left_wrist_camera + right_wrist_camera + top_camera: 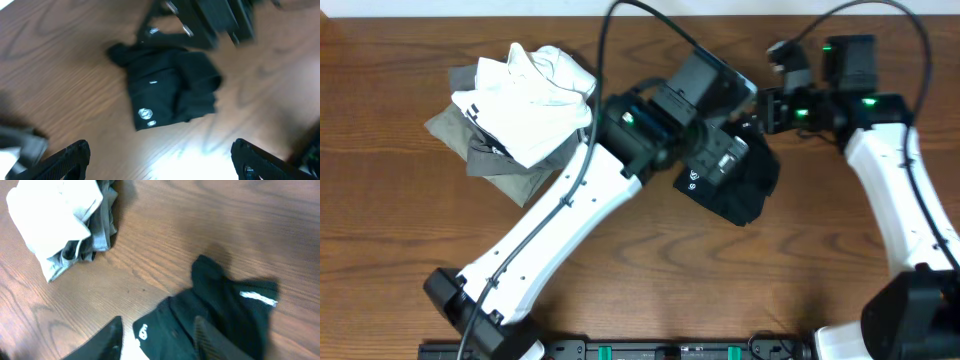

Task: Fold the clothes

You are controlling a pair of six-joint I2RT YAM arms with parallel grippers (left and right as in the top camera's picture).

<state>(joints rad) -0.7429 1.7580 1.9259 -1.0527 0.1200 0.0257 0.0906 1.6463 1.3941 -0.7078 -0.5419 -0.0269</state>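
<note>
The folded black T-shirt (pixel 738 196) is clear of the pile and ahead of my left gripper's open fingers. I should go down next until the fingers are on both sides of its logo-side edge (pixel 131 86).
The black T-shirt (pixel 745 185) lies folded into a small bundle on the table right of centre, white logo marks showing. My left gripper (pixel 716 160) hovers above its left part. In the left wrist view the fingers (pixel 160 162) are wide open and empty, with the shirt (pixel 170 90) ahead of them. My right gripper (pixel 762 115) is at the shirt's far edge. In the right wrist view its fingers (pixel 157 340) are open, straddling a corner of the shirt (pixel 225 310). A pile of white and grey garments (pixel 520 110) sits at the far left and also shows in the right wrist view (pixel 57 220).
The wooden table (pixel 650 250) shows bare wood in front of the shirt. The left arm (pixel 550 225) crosses from the near left edge to the centre. The right arm (pixel 905 200) runs along the right side. The right gripper's body (pixel 200 20) shows just beyond the shirt in the left wrist view.
</note>
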